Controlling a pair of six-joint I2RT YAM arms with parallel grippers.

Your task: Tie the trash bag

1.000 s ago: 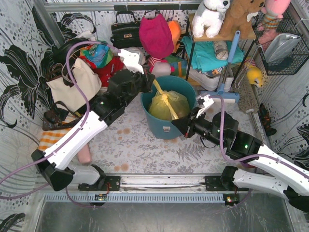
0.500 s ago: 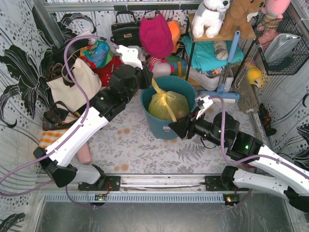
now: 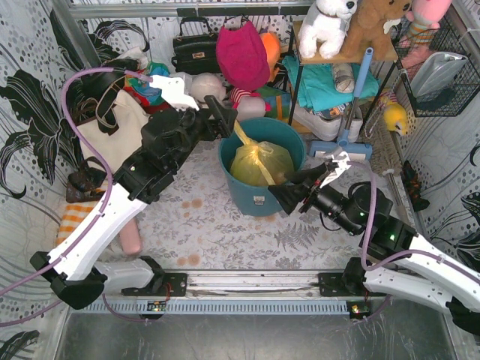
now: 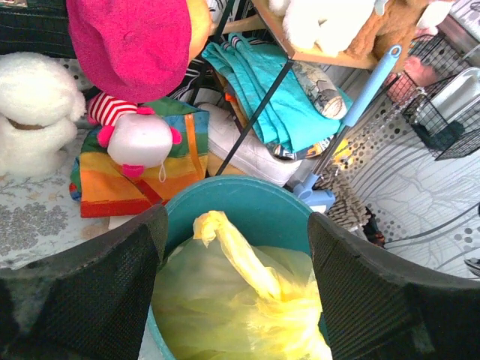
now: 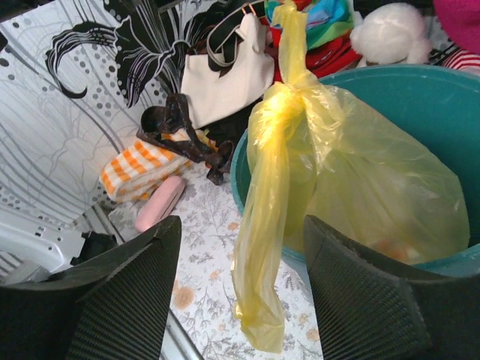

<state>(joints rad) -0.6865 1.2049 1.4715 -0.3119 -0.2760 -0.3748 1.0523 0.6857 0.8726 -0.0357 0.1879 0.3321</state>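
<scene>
My gripper will draw the slack trash bag (image 3: pixel 262 162) up into a peak when I pull the upright tail (image 3: pixel 244 136), since the tail runs into the trash bag.
The yellow-green trash bag (image 3: pixel 259 161) sits in the round teal bin (image 3: pixel 255 199), its top twisted into a knot (image 5: pixel 289 101). One tail (image 4: pixel 232 251) sticks up toward the bin's back-left rim. The other tail (image 5: pixel 262 262) hangs over the near rim. My left gripper (image 3: pixel 225 124) hovers open at the back-left rim, and in its wrist view the left gripper (image 4: pixel 234 225) has fingers (image 4: pixel 112 292) spread either side of the bag, touching nothing. My right gripper (image 3: pixel 289 187) is open at the bin's front right. In the right wrist view the hanging tail dangles free between the right gripper's (image 5: pixel 241 225) fingers (image 5: pixel 360 292).
Behind the bin lie a white tote (image 3: pixel 112 135), a black handbag (image 3: pixel 196 49), a magenta hat (image 3: pixel 241 56) and soft toys. A shelf with teal cloth (image 3: pixel 322 82) and a blue-handled brush (image 3: pixel 352 97) stand at the right. A pink case (image 3: pixel 131 240) and an orange striped cloth (image 3: pixel 75 214) lie at the left.
Both grippers have opened and let go of the bag's tails. The left arm has drawn back to the left; the right gripper has backed off to the right. The near tail now hangs loose.
</scene>
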